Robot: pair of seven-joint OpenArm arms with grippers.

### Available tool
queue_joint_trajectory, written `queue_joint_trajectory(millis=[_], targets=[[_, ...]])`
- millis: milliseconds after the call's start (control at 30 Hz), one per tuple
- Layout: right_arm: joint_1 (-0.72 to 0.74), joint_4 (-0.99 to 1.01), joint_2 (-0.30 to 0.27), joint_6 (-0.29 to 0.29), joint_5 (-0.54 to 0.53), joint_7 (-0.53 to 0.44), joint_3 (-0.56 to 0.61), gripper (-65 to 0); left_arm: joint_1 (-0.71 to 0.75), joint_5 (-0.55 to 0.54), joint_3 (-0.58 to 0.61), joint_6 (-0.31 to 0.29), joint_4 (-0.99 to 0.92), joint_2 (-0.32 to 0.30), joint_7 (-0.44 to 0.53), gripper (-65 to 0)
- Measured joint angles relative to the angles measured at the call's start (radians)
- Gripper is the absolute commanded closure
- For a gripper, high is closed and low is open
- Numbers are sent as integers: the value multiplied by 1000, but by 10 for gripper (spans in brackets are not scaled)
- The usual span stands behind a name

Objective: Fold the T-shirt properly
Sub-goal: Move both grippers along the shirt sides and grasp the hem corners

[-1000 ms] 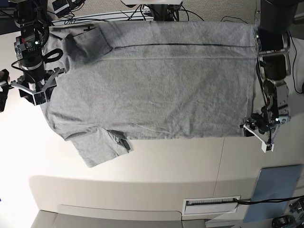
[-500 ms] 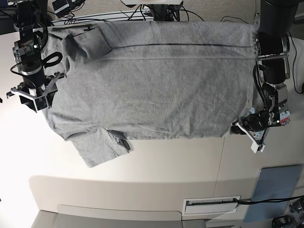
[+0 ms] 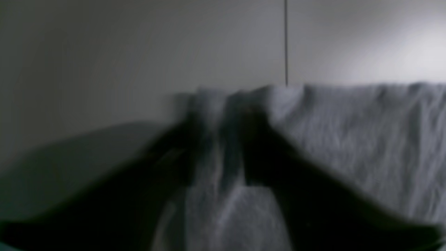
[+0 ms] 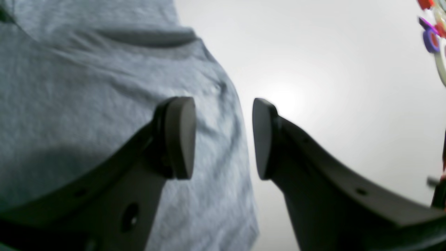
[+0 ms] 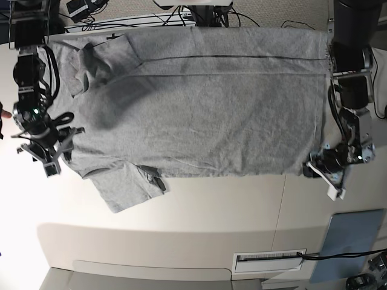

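The shirt's sleeve (image 5: 128, 188) lies limp beyond the shirt's far edge (image 5: 116, 162), so I expect the sleeve to trail behind when I carry that edge back toward my base.
The heather-grey T-shirt (image 5: 199, 109) lies spread flat on the table, plain side up, with a sleeve at the lower left. My right gripper (image 5: 53, 156) is at the shirt's left edge, just above that sleeve. In the right wrist view it (image 4: 223, 139) is open, one finger over the shirt (image 4: 87, 69) and the other over bare table. My left gripper (image 5: 315, 169) is at the shirt's lower right corner. The left wrist view is blurred; there the gripper (image 3: 224, 139) looks pinched on a ridge of the shirt's (image 3: 366, 139) hem.
A blue-grey panel (image 5: 354, 241) lies at the lower right, and a white slotted strip (image 5: 269, 261) is beside it. Cables (image 5: 181, 18) run along the table's far edge. A table seam (image 5: 283, 205) runs below the shirt. Coloured items (image 4: 432, 35) show at the right wrist view's edge.
The right gripper has moved down the shirt's left edge toward the lower sleeve. The upper sleeve is still bunched. The left gripper has shifted slightly at the lower right corner.
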State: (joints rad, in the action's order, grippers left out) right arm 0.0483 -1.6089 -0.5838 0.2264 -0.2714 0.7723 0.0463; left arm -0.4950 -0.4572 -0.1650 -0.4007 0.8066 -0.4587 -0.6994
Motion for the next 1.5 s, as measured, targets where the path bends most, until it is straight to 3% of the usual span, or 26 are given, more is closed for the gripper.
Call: queue_joint_trajectory(millis=[267,333,433,567,633,767,1067,1367,1500], targets=[[43,0,0,3,0,13,76,-266,13,3,0,-11,0,11,-10,-361],[44,0,0,2,0,18,76,-266,36,37,0,-6,0,19,40,-361],[45,0,0,3,0,32,76,-266,57,112,0,73,-1,29,112,-361],[46,0,0,3,0,32,76,-266,66,102,-3,3,1,21,91,-356],[45,0,0,2,1,32,76,-266,66,75,-4,-42,2,21,68,-287],[45,0,0,3,11,31,76,-266,68,62,-4,-95,2,24,45,-19],[99,47,25,-24,58,-80,87,-266,68,61,-4,-94,2,27,41,0],[517,611,122,111,58,6,297,-266,66,54,-4,-95,3,26,22,0],[642,854,135,200,60,5,358,-266,67,54,-4,-94,3,26,21,0]])
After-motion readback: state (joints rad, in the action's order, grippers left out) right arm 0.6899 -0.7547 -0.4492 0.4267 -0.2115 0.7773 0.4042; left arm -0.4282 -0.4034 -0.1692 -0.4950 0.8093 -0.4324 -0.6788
